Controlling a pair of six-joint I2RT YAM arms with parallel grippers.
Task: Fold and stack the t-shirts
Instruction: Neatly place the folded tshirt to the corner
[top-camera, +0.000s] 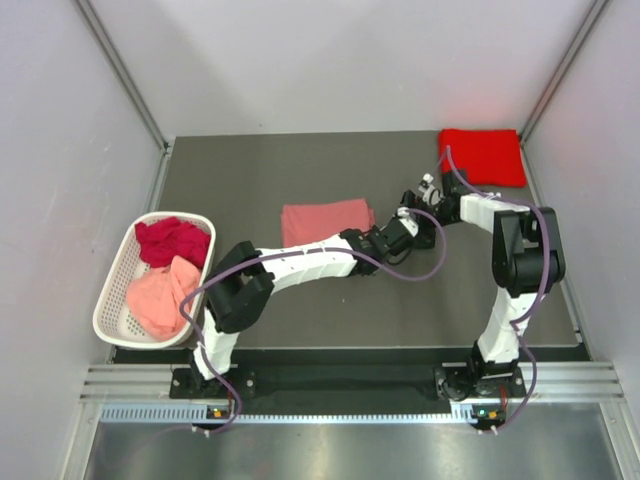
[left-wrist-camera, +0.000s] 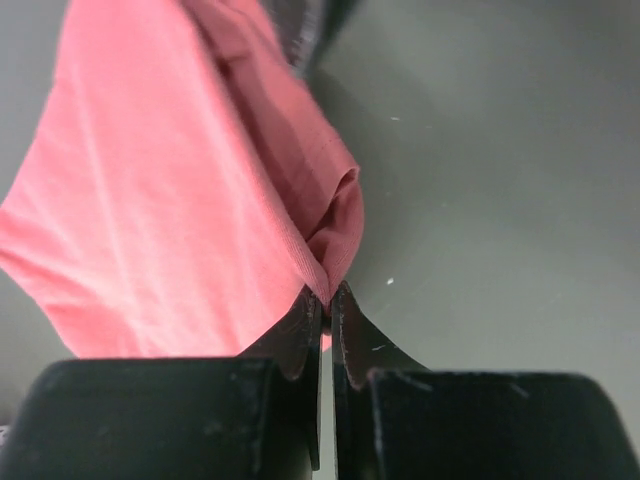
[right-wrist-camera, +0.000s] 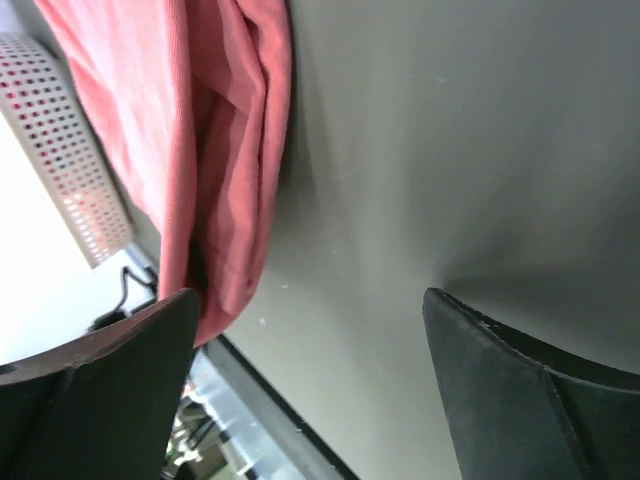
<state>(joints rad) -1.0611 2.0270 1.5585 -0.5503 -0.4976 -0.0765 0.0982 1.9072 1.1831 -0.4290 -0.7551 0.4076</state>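
Observation:
The salmon pink t-shirt (top-camera: 322, 221) will hang limp but stay folded when the robot carries it by one edge, because soft layers (right-wrist-camera: 222, 190) lie doubled at the t-shirt's end.
A folded salmon pink t-shirt (top-camera: 322, 222) lies in the middle of the dark table. My left gripper (top-camera: 366, 234) is at its right edge, shut on a fold of its hem; the left wrist view shows the jaws (left-wrist-camera: 327, 295) pinching the salmon cloth (left-wrist-camera: 170, 200). My right gripper (top-camera: 400, 222) is open just right of it, with the shirt's end (right-wrist-camera: 225, 150) beside its left finger (right-wrist-camera: 120, 380) and bare table between the jaws (right-wrist-camera: 310, 300). A folded bright red t-shirt (top-camera: 483, 155) lies at the back right corner. A dark crimson shirt (top-camera: 172, 240) and a pale pink shirt (top-camera: 160, 295) lie crumpled in the basket.
The white slotted basket (top-camera: 115, 275) stands at the table's left edge; it also shows in the right wrist view (right-wrist-camera: 60, 150). Both arms cross over the table's centre right. Grey walls close the table on three sides. The table's metal front edge (top-camera: 350, 352) lies near the arm bases.

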